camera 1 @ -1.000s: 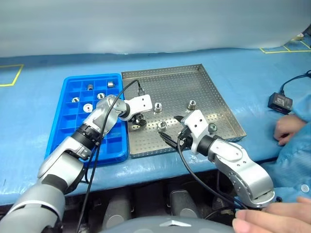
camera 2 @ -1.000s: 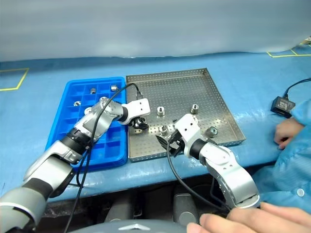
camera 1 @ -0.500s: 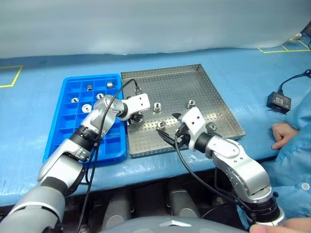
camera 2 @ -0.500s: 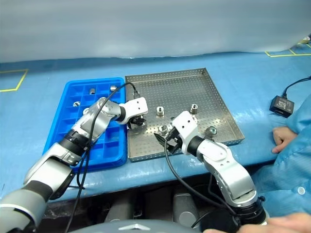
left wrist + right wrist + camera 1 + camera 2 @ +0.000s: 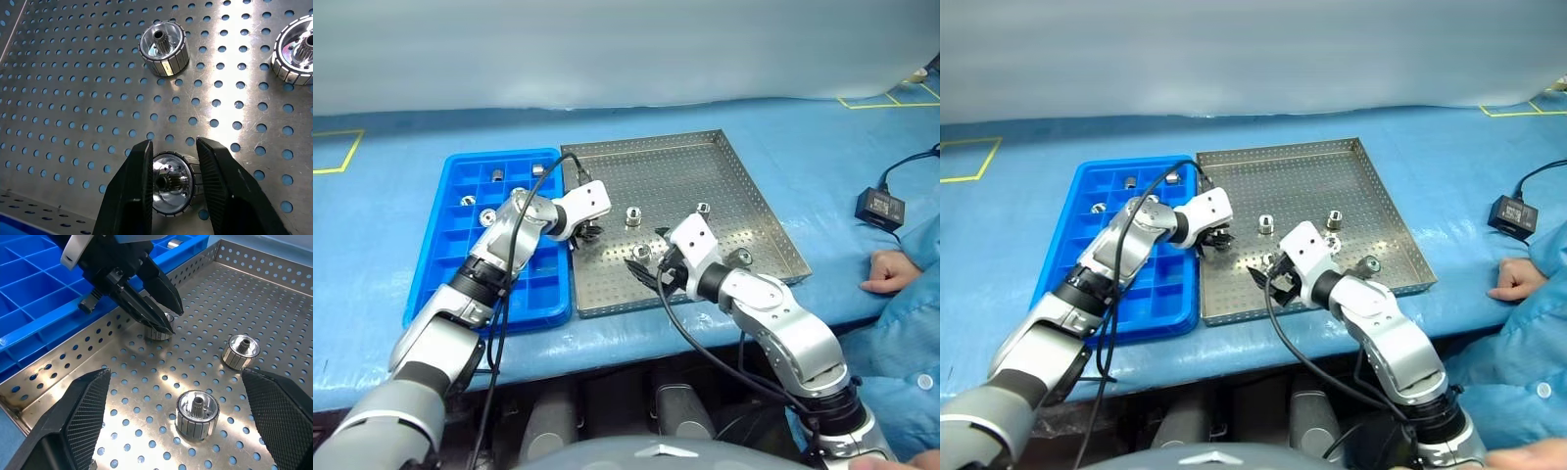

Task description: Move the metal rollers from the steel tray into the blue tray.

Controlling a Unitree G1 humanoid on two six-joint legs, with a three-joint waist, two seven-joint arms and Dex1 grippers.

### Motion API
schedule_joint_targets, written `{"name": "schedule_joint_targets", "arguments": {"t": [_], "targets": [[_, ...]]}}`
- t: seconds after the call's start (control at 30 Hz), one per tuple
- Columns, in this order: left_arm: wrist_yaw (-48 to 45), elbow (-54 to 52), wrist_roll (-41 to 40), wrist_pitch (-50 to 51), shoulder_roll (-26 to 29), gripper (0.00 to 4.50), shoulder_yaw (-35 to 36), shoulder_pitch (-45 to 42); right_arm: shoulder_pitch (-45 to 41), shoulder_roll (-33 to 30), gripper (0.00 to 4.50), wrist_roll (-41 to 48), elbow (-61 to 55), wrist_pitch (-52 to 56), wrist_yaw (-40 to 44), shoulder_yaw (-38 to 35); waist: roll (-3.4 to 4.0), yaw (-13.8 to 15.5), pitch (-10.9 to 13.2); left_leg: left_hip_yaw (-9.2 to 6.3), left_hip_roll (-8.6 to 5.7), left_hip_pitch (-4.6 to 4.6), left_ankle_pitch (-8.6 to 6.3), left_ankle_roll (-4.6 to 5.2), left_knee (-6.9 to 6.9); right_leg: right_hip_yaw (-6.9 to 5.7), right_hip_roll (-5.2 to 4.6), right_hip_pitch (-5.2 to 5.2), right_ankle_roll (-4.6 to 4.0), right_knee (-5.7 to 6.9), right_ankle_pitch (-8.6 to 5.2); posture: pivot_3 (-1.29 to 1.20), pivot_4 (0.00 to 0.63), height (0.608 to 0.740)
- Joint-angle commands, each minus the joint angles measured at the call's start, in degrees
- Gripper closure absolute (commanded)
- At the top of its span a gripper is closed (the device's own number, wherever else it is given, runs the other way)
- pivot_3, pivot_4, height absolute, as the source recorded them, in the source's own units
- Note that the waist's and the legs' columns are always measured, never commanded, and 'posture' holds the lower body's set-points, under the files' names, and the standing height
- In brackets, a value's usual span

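My left gripper's fingers are overlapping the metal roller's round edge (image 5: 156,185). I should open them more and close them around the roller's body (image 5: 157,334) before I lift it to the blue tray.
The steel tray (image 5: 695,171) lies right of the blue tray (image 5: 460,264). My left gripper (image 5: 588,233) is shut on one metal roller (image 5: 171,183) just above the steel tray's perforated floor, near its left rim. My right gripper (image 5: 174,374) is open low over the tray's front, with a roller (image 5: 197,413) standing between its fingers (image 5: 83,416), untouched. Other loose rollers stand in the steel tray at mid (image 5: 631,214), further right (image 5: 702,209) and front right (image 5: 741,257). Several rollers (image 5: 495,175) sit in the blue tray's far compartments.
A small black device (image 5: 881,206) with a cable lies on the blue table cover at the right. A person's hand (image 5: 891,266) and blue sleeve rest at the table's right edge. Yellow tape marks (image 5: 335,152) the far left corner.
My left gripper has moved slightly left, its fingers open around the roller near the steel tray's left rim. The person's hand at the lower right has drawn back. The right arm has moved a little to the left.
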Motion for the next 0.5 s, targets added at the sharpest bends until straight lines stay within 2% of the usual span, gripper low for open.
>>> {"name": "schedule_joint_targets", "arguments": {"t": [0.03,0.13,0.33,0.5], "targets": [[-1.1,-1.6,0.6,-0.5,1.2,3.04,0.4,-0.1,-0.6,0.3,0.00,-0.1,-1.0,-1.3,0.2,-0.3,0.00,0.0,0.0,0.00,0.00,0.00,0.00,0.00,0.01,0.00,0.00,0.00,0.00,0.00,0.00,-0.12,0.150,0.740],[-3.0,-0.5,2.9,-2.6,1.8,2.46,-2.6,-1.5,-0.5,0.6,0.00,-0.3,-0.9,-1.4,0.0,-0.1,0.00,0.3,0.0,0.00,0.02,0.00,0.00,0.02,0.05,0.03,-0.01,0.02,0.03,0.00,0.02,-0.12,0.150,0.740],[-4.0,3.5,8.7,-6.2,2.0,0.52,-6.9,-5.0,-0.1,1.7,0.00,-0.6,-1.0,-2.0,-0.5,0.4,0.00,0.5,0.0,0.09,0.01,0.00,0.00,0.08,0.11,0.17,-0.02,0.02,0.09,0.00,0.05,-0.14,0.150,0.740],[-6.3,6.9,11.5,-8.3,1.3,0.52,-9.5,-7.4,0.7,2.7,0.00,-1.0,-1.1,-2.7,-1.3,0.6,0.00,0.4,0.0,0.13,0.01,-0.01,-0.01,0.12,0.11,0.22,-0.02,-0.01,0.10,0.00,0.06,-0.16,0.150,0.740]]}}
